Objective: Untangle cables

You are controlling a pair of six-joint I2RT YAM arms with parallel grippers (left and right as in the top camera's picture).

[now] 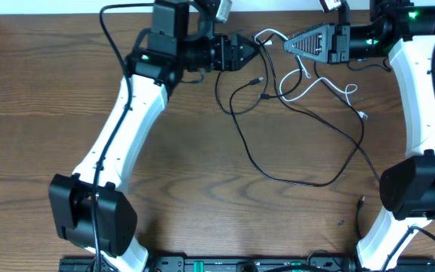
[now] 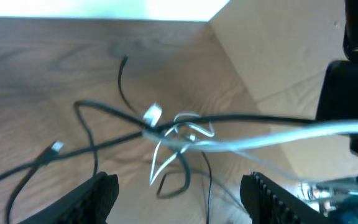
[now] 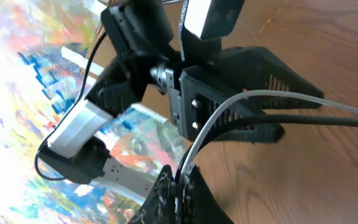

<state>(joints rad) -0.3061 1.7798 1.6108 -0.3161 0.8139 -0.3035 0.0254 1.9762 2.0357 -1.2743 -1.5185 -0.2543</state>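
Observation:
My left gripper is moving toward the black cable's raised part [image 2: 194,121], and my right gripper holds the black cable up across the open fingers. My left gripper should keep going and close there.
A tangle of thin cables lies at the back middle of the wooden table. The white cable [image 1: 315,81] curls through long black cables [image 1: 300,181]. My right gripper [image 1: 286,44] is shut on the white cable [image 3: 253,96] and a black cable [image 3: 303,118], holding them off the table between its fingers [image 3: 180,190]. My left gripper [image 1: 255,49] is open and empty, facing the right gripper just left of it. In the left wrist view its fingers [image 2: 182,199] stand wide apart above the knot, where the white cable [image 2: 185,135] crosses black cables [image 2: 104,112].
A loose black plug end [image 1: 361,202] lies near the right arm's base [image 1: 418,189]. The left arm's base [image 1: 89,211] sits at the front left. A thick black wire [image 1: 110,34] runs along the left arm. The table's back edge [image 1: 51,15] is close behind the grippers.

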